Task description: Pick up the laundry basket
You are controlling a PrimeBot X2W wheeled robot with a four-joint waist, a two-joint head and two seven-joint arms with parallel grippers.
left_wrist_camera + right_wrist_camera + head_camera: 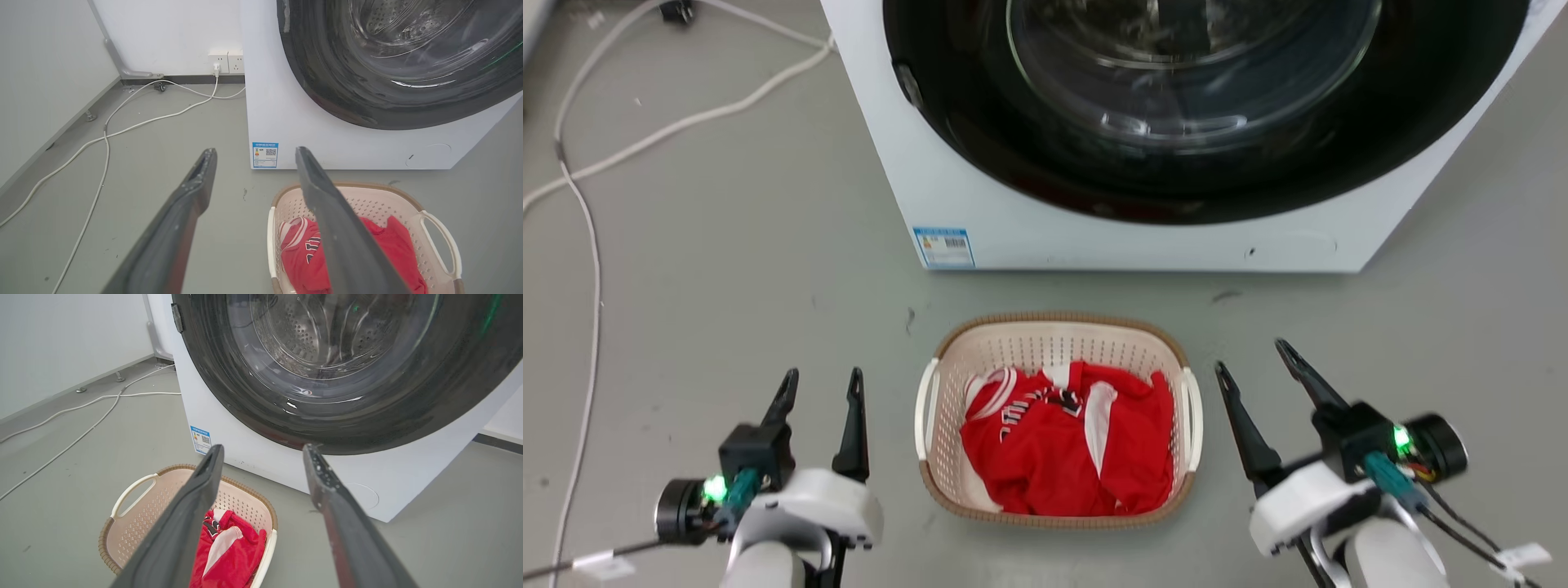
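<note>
The white handle (1193,420) goes into the laundry basket's brown rim at each end (1181,361). The handle will stay attached to the laundry basket's side when I pick up the laundry basket.
The laundry basket (1045,336) is cream plastic with a brown rim and white side handles. It stands on the grey floor just in front of the washer and holds a red and white garment (1066,441). My left gripper (823,382) is open, left of the basket and apart from its left handle. My right gripper (1254,359) is open on the other side, close to the right handle without touching. In the left wrist view the laundry basket (367,197) lies lower right, partly behind one finger. In the right wrist view the laundry basket (135,510) lies lower left.
A white front-loading washer (980,196) with a dark round door stands right behind the basket. White cables (592,245) trail over the floor at the left toward wall sockets (226,62). A grey-white panel on small feet (41,81) closes off the left side.
</note>
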